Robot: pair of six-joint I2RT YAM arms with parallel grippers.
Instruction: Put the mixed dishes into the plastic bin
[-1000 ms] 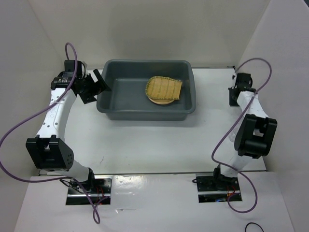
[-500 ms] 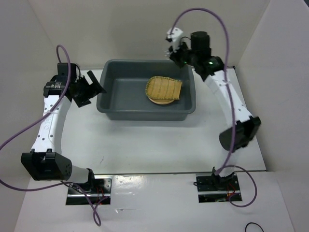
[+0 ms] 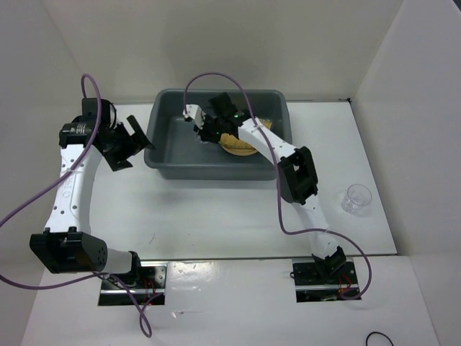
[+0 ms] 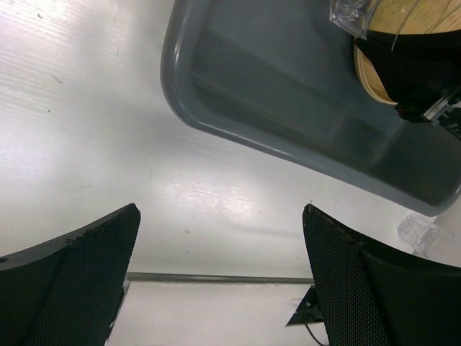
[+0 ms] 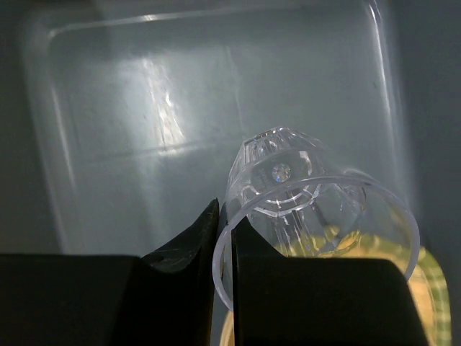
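Observation:
The clear cup point(image 5: 292, 191) is hanging inside the bin next to an open part of the bin's bottom point(image 3: 180, 141). My right gripper should keep going past the bamboo tray and let go of the cup there.
The dark grey plastic bin point(image 3: 216, 170) stands at the back middle; it also shows in the left wrist view point(image 4: 216, 94). Inside lie a tan-orange plate point(image 3: 240, 150) and on it the yellow-green bamboo tray point(image 3: 264, 125), both partly hidden by my right arm. My right gripper point(image 3: 202, 124) hangs over the bin's floor point(image 5: 144, 108), shut on the rim of a clear cup point(image 5: 302, 194), which is tilted; the cup also shows in the left wrist view point(image 4: 353, 16). A second clear cup point(image 3: 357, 197) stands upright on the table at the right. My left gripper point(image 3: 137, 137) is open and empty, left of the bin.
White walls enclose the table on the left, back and right. The right arm's purple cable point(image 3: 216, 79) loops above the bin. The second cup also shows in the left wrist view point(image 4: 421, 234), beyond the bin's near right corner.
My right arm swung from the far right, over the bin's back rim, to the bin's inside with the clear cup. The cup on the table has come into view. My left gripper drifted slightly left.

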